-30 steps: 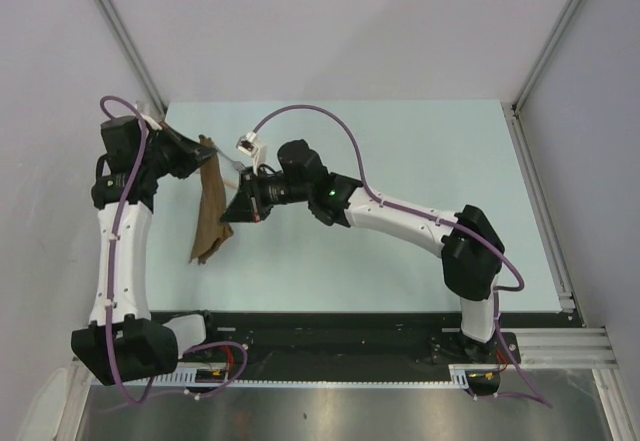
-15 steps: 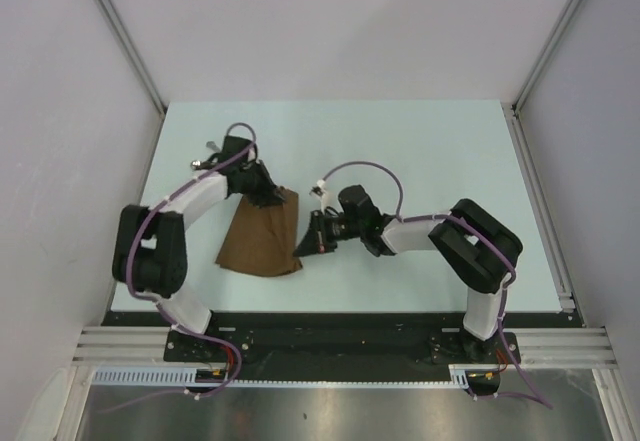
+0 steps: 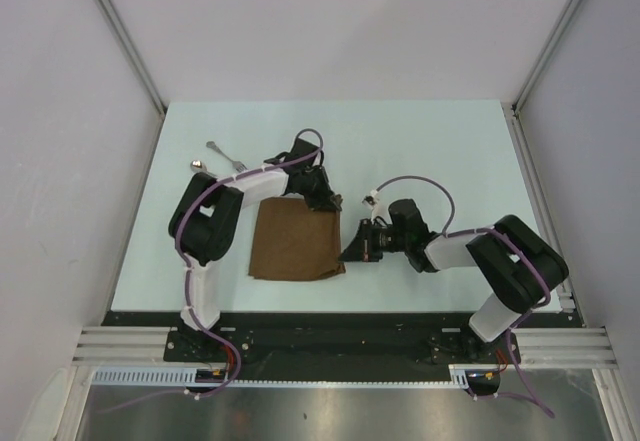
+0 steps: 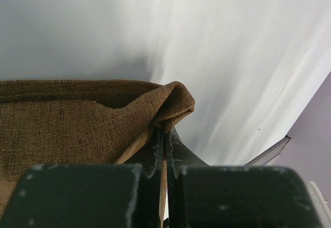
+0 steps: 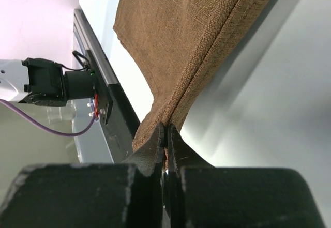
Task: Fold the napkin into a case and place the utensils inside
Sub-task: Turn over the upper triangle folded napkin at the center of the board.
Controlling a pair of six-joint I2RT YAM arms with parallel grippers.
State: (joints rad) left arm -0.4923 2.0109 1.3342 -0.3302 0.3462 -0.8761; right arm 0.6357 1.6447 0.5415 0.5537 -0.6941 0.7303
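Observation:
The napkin's far edge [image 3: 288,201] has my left gripper reaching across it to its corner [image 3: 337,201] on my right gripper's side, so my left gripper should next let go of that corner and move back to the far corner on its own side.
The brown napkin [image 3: 293,248] lies spread flat on the pale table, left of centre. My left gripper [image 3: 331,202] is shut on its far right corner; in the left wrist view the cloth [image 4: 77,119] bunches between the closed fingertips [image 4: 165,135]. My right gripper [image 3: 349,255] is shut on the napkin's near right edge; in the right wrist view the cloth [image 5: 186,36] runs into the closed fingertips [image 5: 166,131]. A silver fork [image 3: 227,155] and a spoon [image 3: 198,165] lie at the far left, beside the left arm.
The table's left edge meets the side wall [image 3: 120,221]. The black base rail [image 3: 330,333] runs along the near edge. Bare table [image 3: 440,151] lies to the right and behind the napkin.
Both grippers carried the napkin from hanging at the far left, rightward and nearer, and it now lies spread on the table. The fork and spoon have come into view.

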